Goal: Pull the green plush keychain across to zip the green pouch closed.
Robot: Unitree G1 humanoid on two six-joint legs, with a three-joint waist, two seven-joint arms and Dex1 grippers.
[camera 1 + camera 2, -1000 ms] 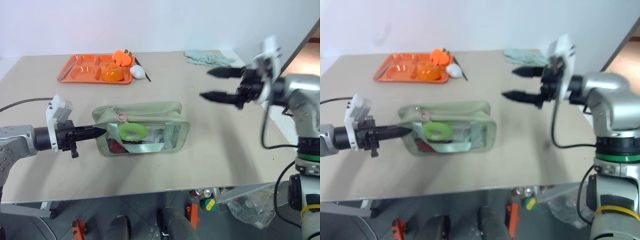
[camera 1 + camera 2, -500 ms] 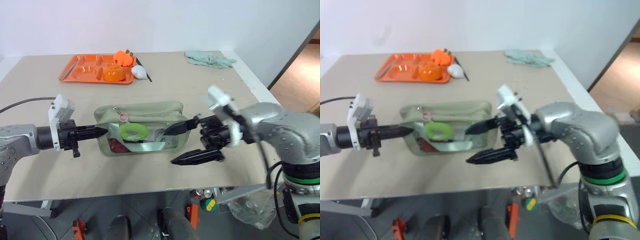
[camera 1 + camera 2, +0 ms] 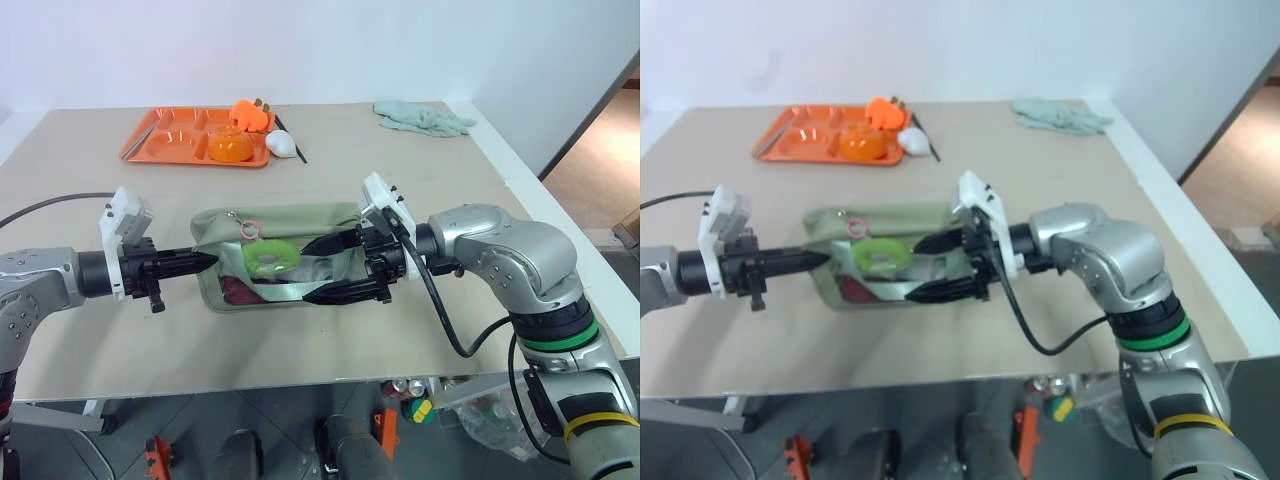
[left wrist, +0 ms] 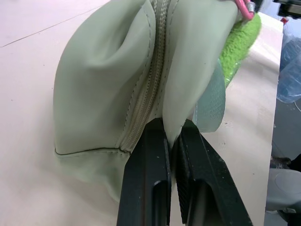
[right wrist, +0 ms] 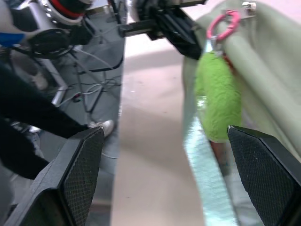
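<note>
The plush keychain [image 3: 272, 258] hangs from its pink ring [image 3: 250, 229]. So the keychain will swing into line and close the zipper when I pull.
The green pouch [image 3: 290, 220] lies on the table's near middle with its clear window facing me. The green plush keychain [image 3: 268, 258] hangs on its pink ring [image 3: 247, 230] near the pouch's left end, over the window. My left gripper [image 3: 205, 262] is shut on the pouch's left end; the left wrist view shows its fingers [image 4: 146, 188] pinching the fabric beside the zipper [image 4: 148, 89]. Pointing left across the pouch's front, my right gripper [image 3: 322, 268] is open, one finger above and one below the window. Ahead of it hangs the keychain [image 5: 216, 103], untouched.
An orange tray [image 3: 150, 135] with an orange bowl [image 3: 227, 147] sits at the back left, a white object [image 3: 282, 145] beside it. A pale teal rag [image 3: 420, 117] lies at the back right. The table's right edge [image 3: 540, 210] is near my right arm.
My right arm has swung down and to the left, from high over the table's right side to the pouch's front, staying open. The left gripper and pouch have kept still.
</note>
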